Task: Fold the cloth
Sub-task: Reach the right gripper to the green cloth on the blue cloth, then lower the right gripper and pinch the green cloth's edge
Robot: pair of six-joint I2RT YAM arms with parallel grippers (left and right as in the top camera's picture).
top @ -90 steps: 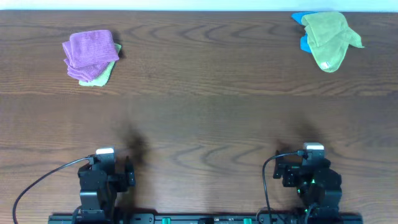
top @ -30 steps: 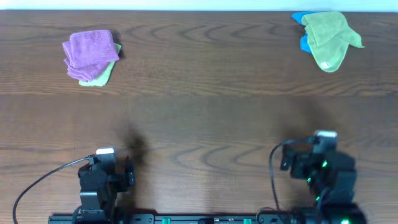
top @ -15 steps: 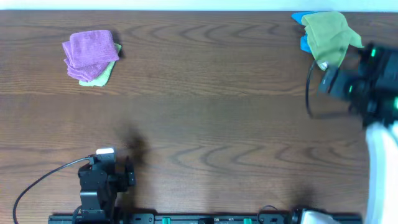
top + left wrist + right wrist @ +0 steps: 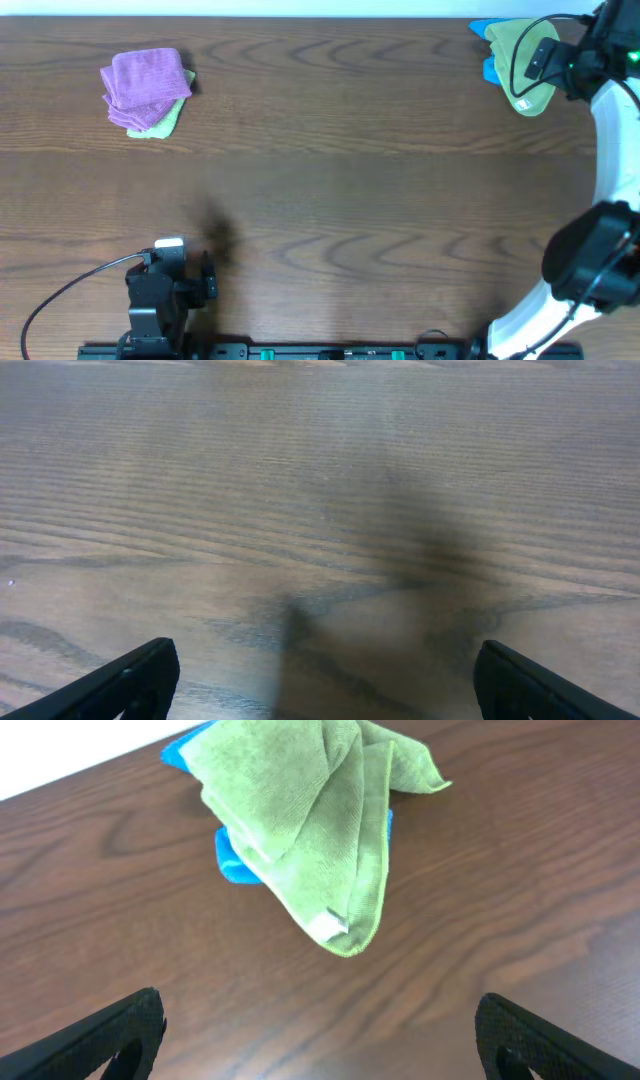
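Note:
The lime-green cloth's fold is exposed on top of the blue cloth (image 4: 490, 70). My right gripper carries on toward that fold (image 4: 284, 835) with its fingers open and closes there.
The lime-green cloth (image 4: 522, 55) lies crumpled at the table's far right corner, on top of a bright blue cloth (image 4: 480, 28). In the right wrist view the cloth (image 4: 300, 820) hangs over the blue cloth (image 4: 232, 868), its white tag at the near tip. My right gripper (image 4: 550, 62) hovers at the cloth's right side. Its fingers (image 4: 320, 1040) are wide open and empty, with the cloth just ahead of them. My left gripper (image 4: 190, 276) rests at the near left edge, open and empty (image 4: 320, 685) over bare wood.
A folded purple cloth (image 4: 146, 80) sits on a paler green folded cloth (image 4: 166, 120) at the far left. The table's far edge runs just behind the blue cloth. The right arm (image 4: 600, 200) arches along the right edge.
My right arm has swung from the near right edge up to the far right corner and now hovers at the lime-green cloth. The left arm and the cloths have not moved.

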